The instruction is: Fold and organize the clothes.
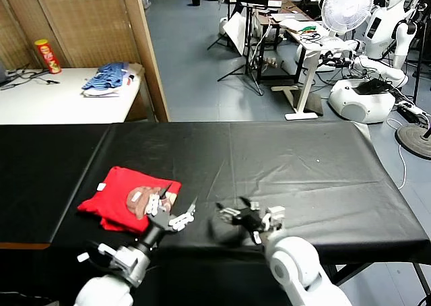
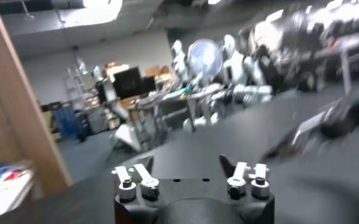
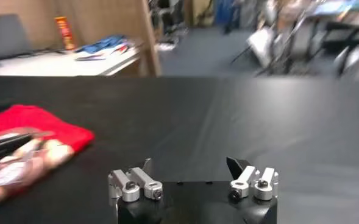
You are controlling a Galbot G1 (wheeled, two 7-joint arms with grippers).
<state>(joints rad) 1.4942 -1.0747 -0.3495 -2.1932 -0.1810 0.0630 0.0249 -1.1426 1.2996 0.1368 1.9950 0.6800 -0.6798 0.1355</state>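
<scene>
The red T-shirt [image 1: 116, 198] lies askew on my left gripper's side. My right gripper should grab the T-shirt's edge [image 1: 176, 187] next to the graphic and pull the T-shirt toward the middle.
The clothes, a red T-shirt [image 1: 111, 197], lie folded on the left part of the black table [image 1: 283, 164], with the tan-and-white graphic facing up and a small white tag at the far left corner. In the right wrist view the T-shirt [image 3: 42, 125] also shows. My left gripper [image 1: 179, 203] hovers open at the shirt's near right edge, and nothing is between its fingers [image 2: 186, 164]. My right gripper [image 1: 246, 216] stands open a little to the right over bare table, also with nothing in it [image 3: 191, 165].
A white side table [image 1: 40, 100] at the back left carries a blue-and-white pile of garments [image 1: 108, 79] and a red can [image 1: 47, 55]. A wooden partition [image 1: 145, 50] stands beside it. Beyond the table's far edge are a fan [image 1: 347, 6], tripods and other robots.
</scene>
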